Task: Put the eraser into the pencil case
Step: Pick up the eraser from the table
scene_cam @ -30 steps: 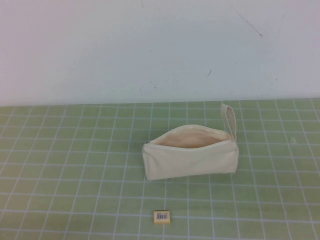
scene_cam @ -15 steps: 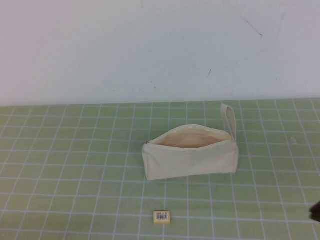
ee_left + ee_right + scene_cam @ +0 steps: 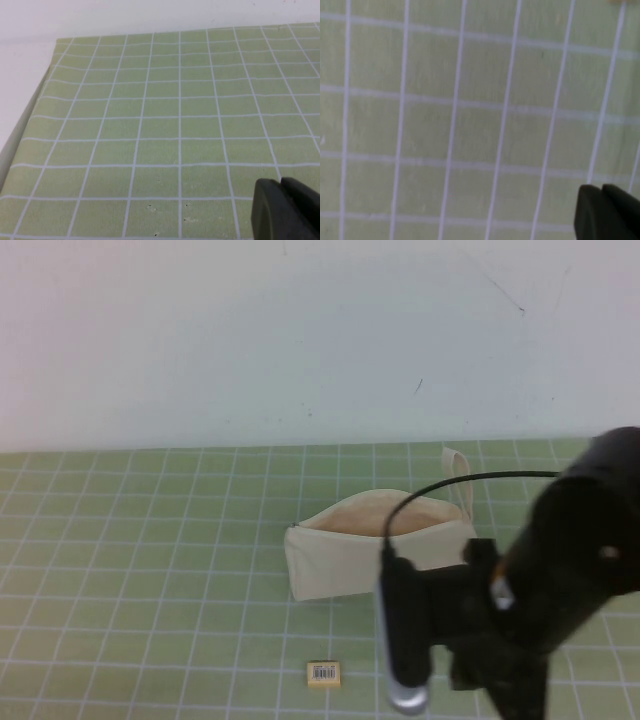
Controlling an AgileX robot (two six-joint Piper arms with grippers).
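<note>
My right gripper keeps moving until its fingers can close on the eraser's sides (image 3: pixel 323 674), as the tan eraser lies flat and clear of the pencil case.
The cream pencil case (image 3: pixel 340 558) lies on the green grid mat with its zip open; its loop strap (image 3: pixel 458 465) is at the far right end. My right arm (image 3: pixel 560 570) covers its right part. The small tan eraser (image 3: pixel 323 673) with a white label lies on the mat in front of the case, just left of the arm. My right gripper (image 3: pixel 601 188) is shut and empty over bare mat. My left gripper (image 3: pixel 281 183) is shut and empty over bare mat, and does not show in the high view.
The green grid mat (image 3: pixel 150 570) covers the table up to a white wall (image 3: pixel 300 340). In the left wrist view the mat's edge (image 3: pixel 30 115) meets the white tabletop. A black cable (image 3: pixel 440 485) arcs over the case from the right arm.
My right arm has swung in from the lower right edge and now fills the right front of the high view, covering part of the case. The case and eraser have not moved.
</note>
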